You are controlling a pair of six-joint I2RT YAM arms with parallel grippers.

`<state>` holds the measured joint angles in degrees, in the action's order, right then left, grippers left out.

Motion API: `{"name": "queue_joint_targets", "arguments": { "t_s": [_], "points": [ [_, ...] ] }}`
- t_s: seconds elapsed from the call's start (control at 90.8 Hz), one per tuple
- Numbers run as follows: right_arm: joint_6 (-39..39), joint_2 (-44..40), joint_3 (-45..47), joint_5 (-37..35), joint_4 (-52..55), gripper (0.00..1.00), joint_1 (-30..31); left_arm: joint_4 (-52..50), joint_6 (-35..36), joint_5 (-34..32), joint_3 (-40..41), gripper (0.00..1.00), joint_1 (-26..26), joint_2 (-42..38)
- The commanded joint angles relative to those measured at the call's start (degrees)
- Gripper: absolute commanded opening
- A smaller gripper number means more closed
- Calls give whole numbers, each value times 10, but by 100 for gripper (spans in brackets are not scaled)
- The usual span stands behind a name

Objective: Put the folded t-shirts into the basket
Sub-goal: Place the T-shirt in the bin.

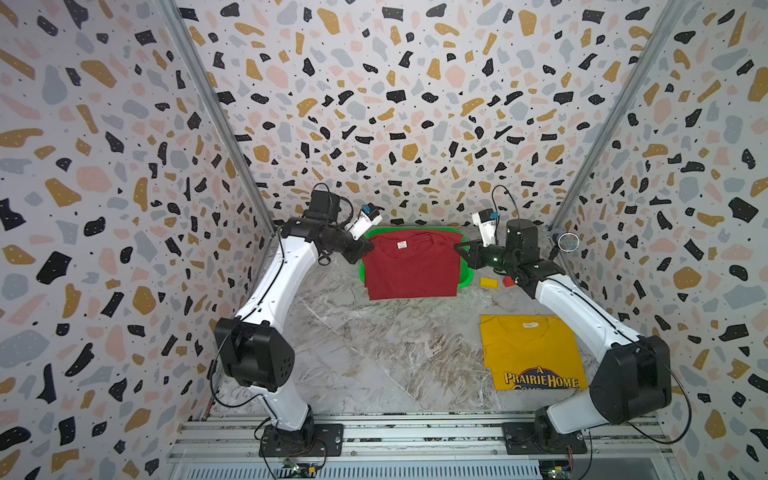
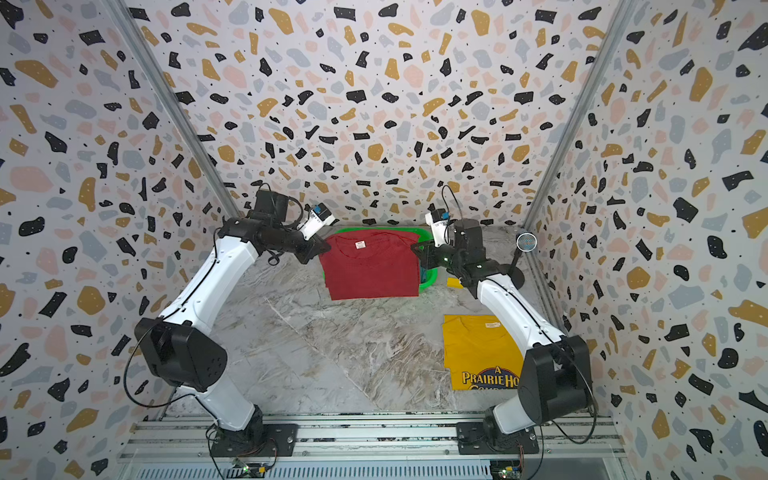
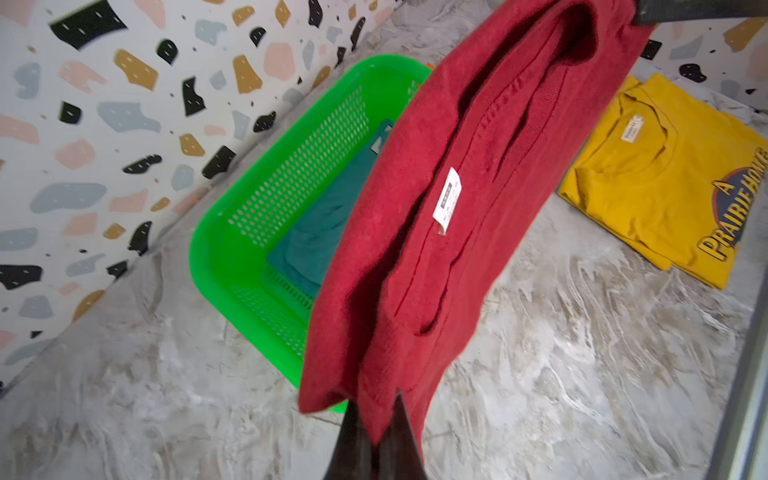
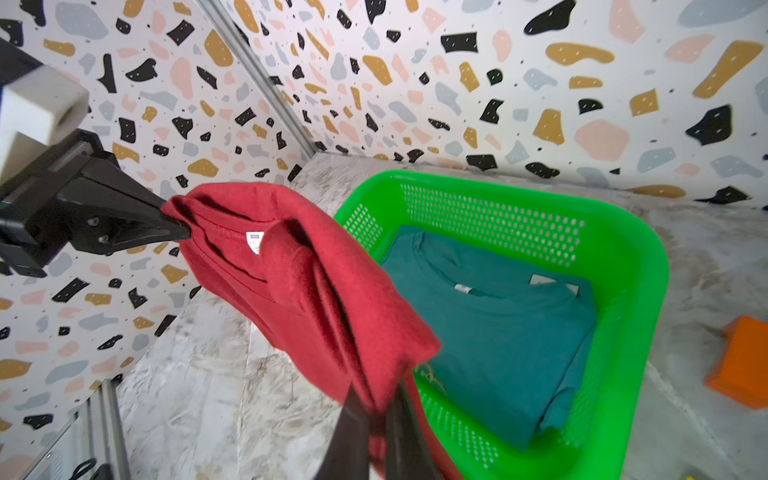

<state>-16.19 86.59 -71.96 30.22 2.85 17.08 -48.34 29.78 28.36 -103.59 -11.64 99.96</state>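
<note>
The dark red t-shirt (image 1: 412, 269) is hanging spread out along the basket. My left gripper keeps lowering it toward the basket's far side (image 1: 416, 229) until it covers the teal t-shirt.
The dark red folded t-shirt (image 1: 411, 266) (image 2: 372, 266) hangs stretched between both grippers, above the green basket (image 1: 467, 276) (image 2: 430, 280). My left gripper (image 1: 368, 249) (image 3: 376, 407) is shut on its left top corner. My right gripper (image 1: 457, 248) (image 4: 378, 395) is shut on its right top corner. The shirt's lower edge hangs past the basket's near rim. A teal folded t-shirt (image 4: 498, 332) (image 3: 316, 224) lies flat inside the basket (image 4: 623, 257) (image 3: 232, 232). A yellow "A Prairie Home" folded t-shirt (image 1: 528, 353) (image 2: 478, 353) (image 3: 665, 187) lies on the table at the front right, under the right arm.
Right of the basket, a small yellow block (image 1: 488, 282) and a red block (image 1: 508, 281) sit on the marble table. An orange block (image 4: 744, 361) lies beside the basket. A round mesh device on a stand (image 1: 568, 242) is at the right wall. Patterned walls enclose three sides.
</note>
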Motion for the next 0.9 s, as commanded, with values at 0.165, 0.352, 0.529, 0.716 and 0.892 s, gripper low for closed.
{"name": "queue_joint_targets", "arguments": {
  "t_s": [0.165,0.352,0.529,0.716,0.892],
  "points": [
    [11,86,-101,-41,38,0,-21,9,10,-42,-131,0,4,132],
    [21,148,-141,-46,42,0,-28,9,-5,-35,-198,0,2,198],
    [26,195,-174,-58,49,0,-34,3,-7,-38,-256,0,0,254],
    [36,233,-199,-65,65,0,-35,16,-10,-22,-255,0,-2,285],
    [36,254,-206,-57,66,0,-40,36,-20,-14,-222,0,-3,285]
  ]
}}
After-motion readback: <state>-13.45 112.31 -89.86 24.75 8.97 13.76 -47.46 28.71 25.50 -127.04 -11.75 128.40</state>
